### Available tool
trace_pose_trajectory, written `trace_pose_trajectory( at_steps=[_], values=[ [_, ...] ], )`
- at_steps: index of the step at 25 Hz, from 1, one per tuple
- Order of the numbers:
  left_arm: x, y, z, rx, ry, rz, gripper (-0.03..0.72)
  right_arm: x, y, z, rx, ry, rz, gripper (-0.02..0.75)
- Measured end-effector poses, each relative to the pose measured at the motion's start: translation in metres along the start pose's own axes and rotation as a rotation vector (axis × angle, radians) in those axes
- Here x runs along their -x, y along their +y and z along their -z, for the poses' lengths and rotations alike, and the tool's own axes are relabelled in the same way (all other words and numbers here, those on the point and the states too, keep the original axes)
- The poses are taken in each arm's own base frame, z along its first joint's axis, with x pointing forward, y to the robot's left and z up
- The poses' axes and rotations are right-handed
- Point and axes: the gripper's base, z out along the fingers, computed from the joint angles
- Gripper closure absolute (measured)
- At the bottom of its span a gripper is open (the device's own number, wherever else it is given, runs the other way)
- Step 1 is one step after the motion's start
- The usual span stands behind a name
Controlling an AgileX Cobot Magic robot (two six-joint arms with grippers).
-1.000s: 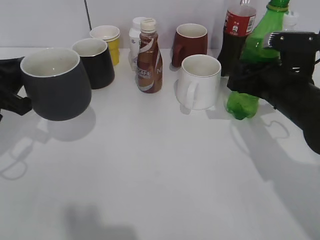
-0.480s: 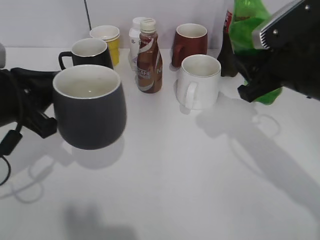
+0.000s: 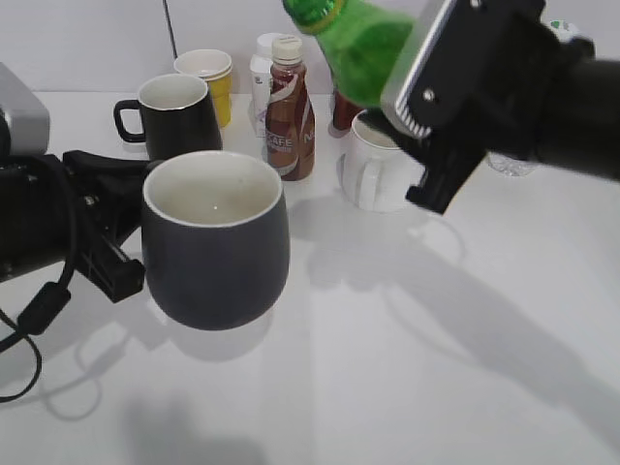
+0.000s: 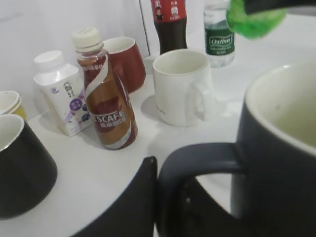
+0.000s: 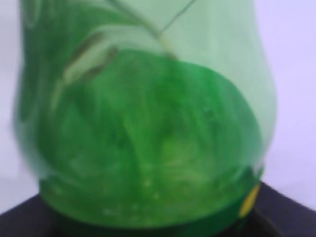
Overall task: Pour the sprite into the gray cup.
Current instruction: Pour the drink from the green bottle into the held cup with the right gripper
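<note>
Next, I bring the sprite bottle's neck (image 3: 312,12) down with my right gripper and tip it over the cup's opening (image 3: 213,190), because it points up, high above the gray cup's rim.
The gray cup (image 3: 217,242), dark gray with a cream inside, hangs above the table at centre left. My left gripper (image 3: 116,242) is shut on its loop handle (image 4: 197,163); one black finger (image 4: 133,207) presses the handle's outside. The sprite bottle (image 3: 363,44), translucent green, is tipped with its capped neck pointing up-left, above and right of the cup. My right gripper (image 3: 441,107) is shut on the bottle's body. The green plastic (image 5: 148,123) fills the right wrist view, and its fingertips are hidden. The bottle's base (image 4: 254,17) shows at the top of the left wrist view.
At the back stand a black mug (image 3: 179,116), yellow cup (image 3: 208,77), Nescafe bottle (image 3: 289,111), small white bottle (image 4: 61,91), dark red mug (image 4: 123,61), white mug (image 3: 373,170), cola bottle (image 4: 170,22) and small water bottle (image 4: 219,32).
My left gripper has carried the gray cup rightward and nearer the camera. My right gripper has swung the sprite bottle left and tipped it over toward the cup.
</note>
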Motion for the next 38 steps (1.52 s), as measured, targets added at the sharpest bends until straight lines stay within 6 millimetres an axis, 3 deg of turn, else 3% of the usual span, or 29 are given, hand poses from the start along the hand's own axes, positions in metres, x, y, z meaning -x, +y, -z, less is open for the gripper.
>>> trace_pose_trajectory(
  at_steps=[7,16,28,38],
  values=[
    [0.018,0.005,-0.01,0.03,0.08,-0.035,0.639,0.009,0.001,-0.019,0.052,0.014,0.194,0.316],
    [0.018,0.006,-0.01,0.031,0.094,-0.043,0.639,0.008,0.008,-0.031,0.08,0.011,0.428,0.316],
    [0.018,0.005,-0.01,0.028,0.1,-0.044,0.639,0.011,-0.006,-0.036,-0.116,-0.008,0.557,0.317],
    [0.018,0.004,-0.01,0.027,0.099,-0.044,0.639,0.007,-0.001,-0.042,-0.1,0.007,0.69,0.317]
  ],
)
